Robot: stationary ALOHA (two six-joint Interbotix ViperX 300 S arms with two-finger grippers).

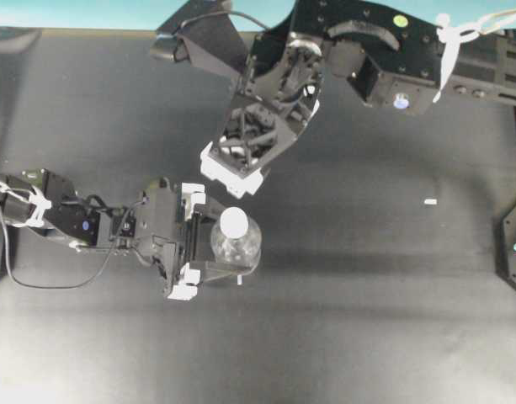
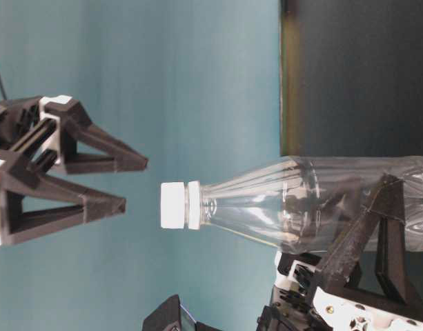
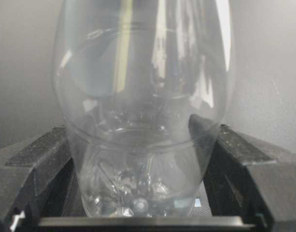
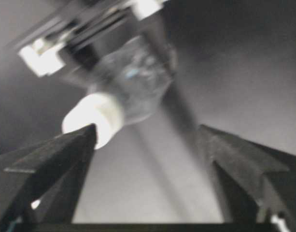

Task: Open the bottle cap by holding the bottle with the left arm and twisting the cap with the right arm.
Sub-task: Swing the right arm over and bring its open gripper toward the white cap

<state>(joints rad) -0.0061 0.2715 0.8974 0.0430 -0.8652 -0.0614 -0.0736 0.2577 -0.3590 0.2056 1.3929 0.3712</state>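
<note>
My gripper is about to twist the white cap (image 1: 234, 222), which sits down over the clear bottle's neck (image 1: 234, 238), so the cap will turn in place and stay on.
The clear bottle (image 1: 241, 246) stands upright on the black table with its white cap (image 1: 234, 222) on. My left gripper (image 1: 224, 246) is shut on the bottle's lower body, one finger on each side. The left wrist view shows the bottle (image 3: 143, 121) filling the gap between both fingers (image 3: 36, 159). My right gripper (image 1: 234, 172) is open and empty. It hangs just above and beside the cap without touching it. In the table-level view its tips (image 2: 135, 183) face the cap (image 2: 174, 205) across a small gap. In the right wrist view the cap (image 4: 92, 118) sits by the left finger (image 4: 56, 159).
A small white scrap (image 1: 430, 202) lies on the table to the right. A dark arm base (image 1: 514, 252) stands at the right edge. The left arm's loose cable (image 1: 47, 284) loops over the table at the left.
</note>
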